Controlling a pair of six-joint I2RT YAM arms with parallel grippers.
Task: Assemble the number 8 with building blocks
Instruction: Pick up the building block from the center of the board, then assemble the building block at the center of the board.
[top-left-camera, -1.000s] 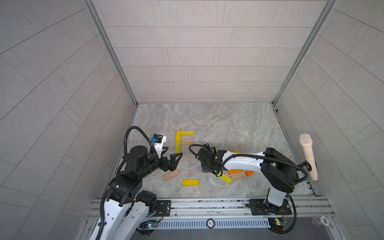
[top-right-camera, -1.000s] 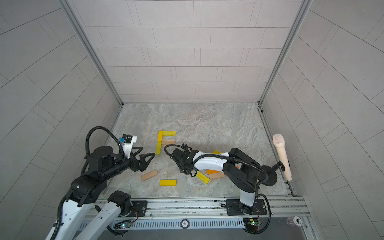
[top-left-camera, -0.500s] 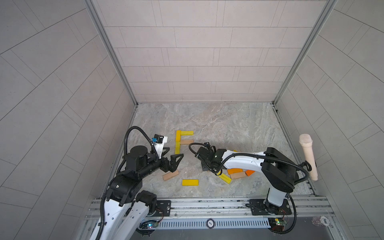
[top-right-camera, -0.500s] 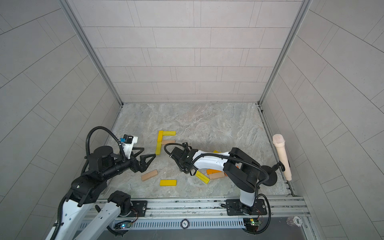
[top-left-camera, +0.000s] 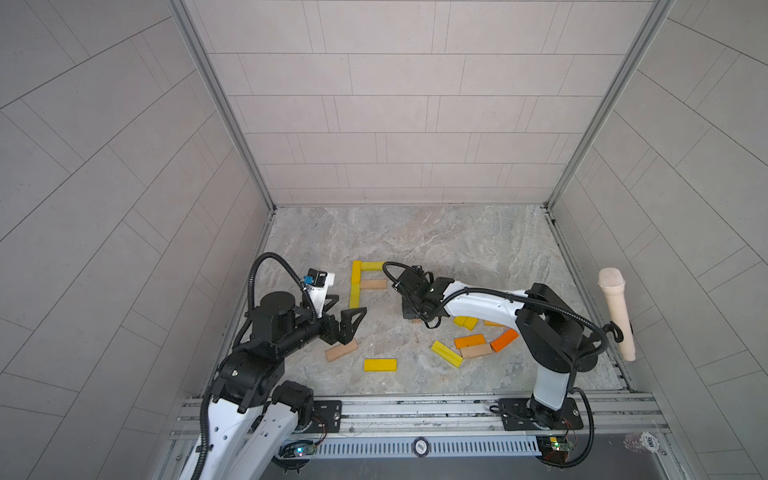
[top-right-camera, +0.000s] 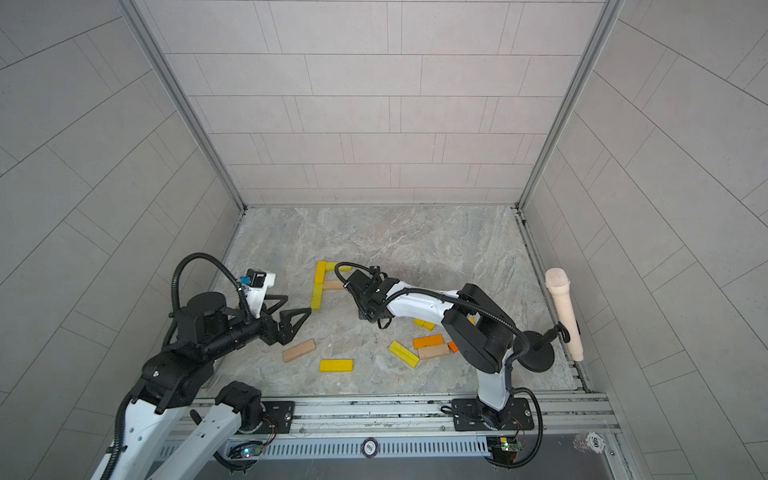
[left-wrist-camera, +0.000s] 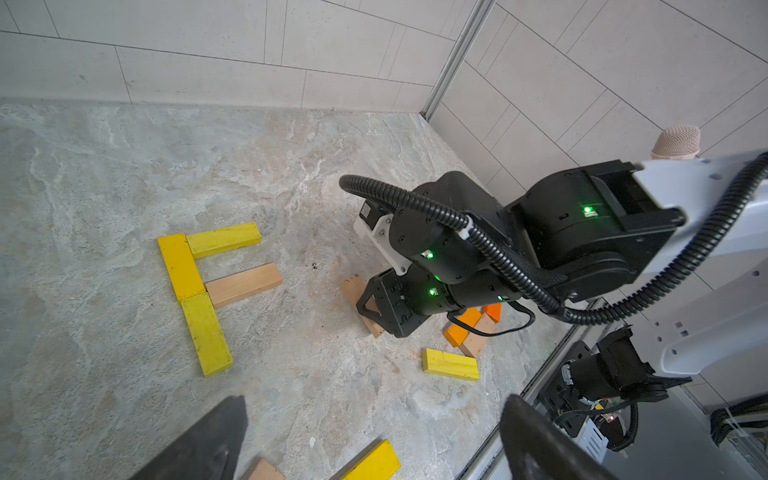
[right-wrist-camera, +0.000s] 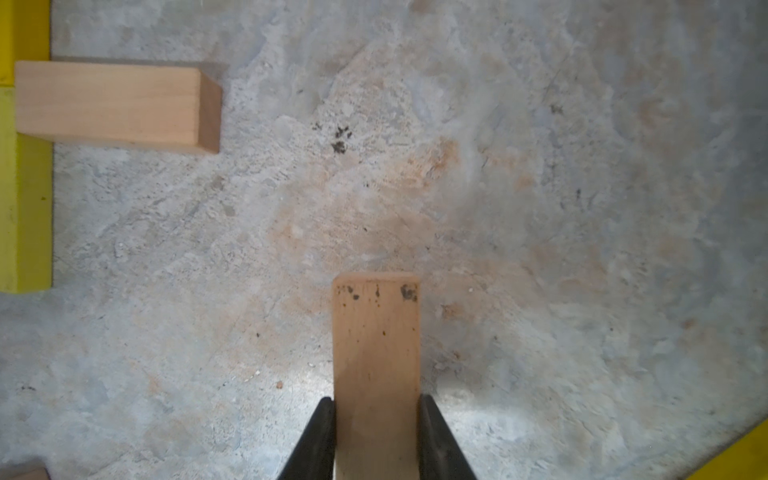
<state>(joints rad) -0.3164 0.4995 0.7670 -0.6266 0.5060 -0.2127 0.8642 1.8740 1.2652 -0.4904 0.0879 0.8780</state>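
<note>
My right gripper should keep carrying the held tan block (right-wrist-camera: 376, 352), which is parallel to the end-to-end yellow bars, until it meets the yellow crossbar's loose end (top-left-camera: 380, 265).
Of the number 8, four building blocks lie in an F shape: two yellow bars (top-left-camera: 355, 284) end to end, a yellow bar (top-left-camera: 371, 266) across the far end and a tan bar (top-left-camera: 373, 284) at the middle. My right gripper (right-wrist-camera: 376, 409) is shut on a tan block (right-wrist-camera: 376, 332) and holds it low over the floor, right of the F. It also shows in the left wrist view, where the right gripper (left-wrist-camera: 374, 309) grips that tan block (left-wrist-camera: 353, 289). My left gripper (top-left-camera: 343, 309) hangs open and empty above a loose tan block (top-left-camera: 341, 351).
Loose blocks lie near the front: a yellow one (top-left-camera: 380, 365), a slanted yellow one (top-left-camera: 446, 353), two orange ones (top-left-camera: 469, 340) (top-left-camera: 503, 339), a tan one (top-left-camera: 476, 351) and yellow ones (top-left-camera: 465, 322) under the right arm. A beige microphone (top-left-camera: 616, 316) stands on a stand at the right wall.
My left arm stays almost where it was; my right arm has moved toward the back of the floor. No block on the floor has shifted.
</note>
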